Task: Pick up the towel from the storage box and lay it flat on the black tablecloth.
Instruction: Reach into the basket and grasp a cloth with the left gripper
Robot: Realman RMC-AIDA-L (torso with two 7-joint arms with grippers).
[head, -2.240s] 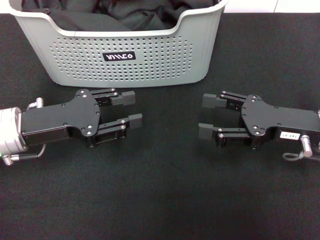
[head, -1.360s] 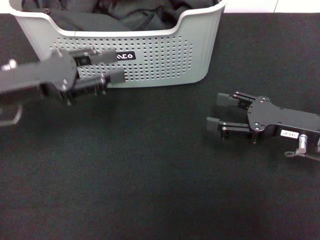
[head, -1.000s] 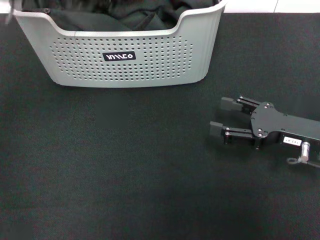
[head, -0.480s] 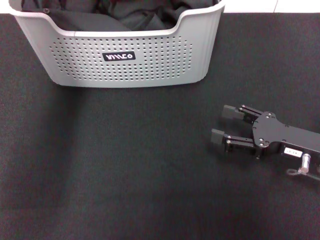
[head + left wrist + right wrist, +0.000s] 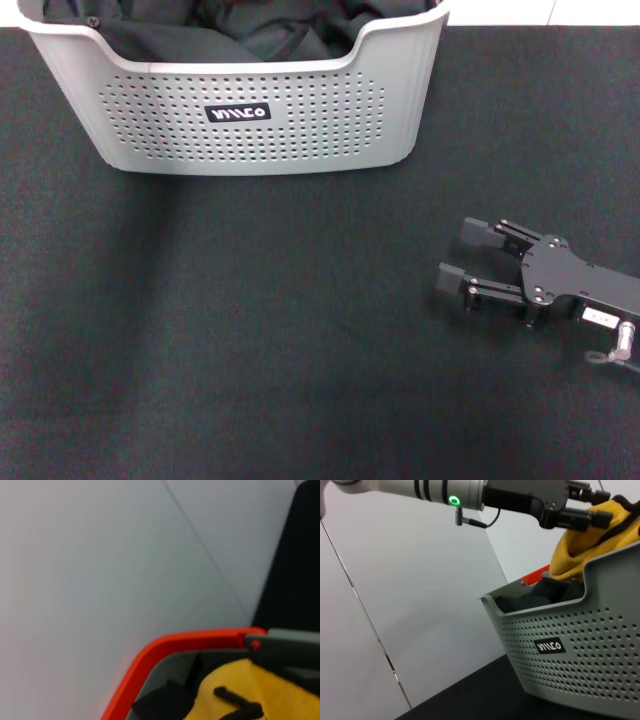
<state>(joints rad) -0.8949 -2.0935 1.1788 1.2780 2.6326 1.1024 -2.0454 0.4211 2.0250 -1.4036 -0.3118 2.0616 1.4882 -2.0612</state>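
I should go on moving my open left fingers in before they grip the towel's raised fold (image 5: 619, 514), as the orange-yellow towel (image 5: 577, 550) bulges by them above the storage box's rim.
The light grey storage box (image 5: 250, 120) stands at the far left of the black tablecloth (image 5: 250, 350). In the head view it shows only plain black cloths (image 5: 250, 25); the towel is hidden there. In the right wrist view the orange-yellow towel (image 5: 585, 545) bulges above the storage box (image 5: 580, 630) rim. My left gripper (image 5: 602, 504) hangs right over it with its jaws apart. The left wrist view shows the towel (image 5: 250, 690) close up with its black loop (image 5: 235, 705). My right gripper (image 5: 458, 255) hovers open and empty above the tablecloth at the right.
An orange-red rim (image 5: 165, 655) runs behind the towel and also shows behind the box in the right wrist view (image 5: 537, 575). A white wall (image 5: 420, 605) stands behind the box. The left arm (image 5: 445, 490) reaches over the box from above.
My left gripper rose from the tablecloth, swung up and left, and left the head view. My right gripper drew back toward the lower right, still open.
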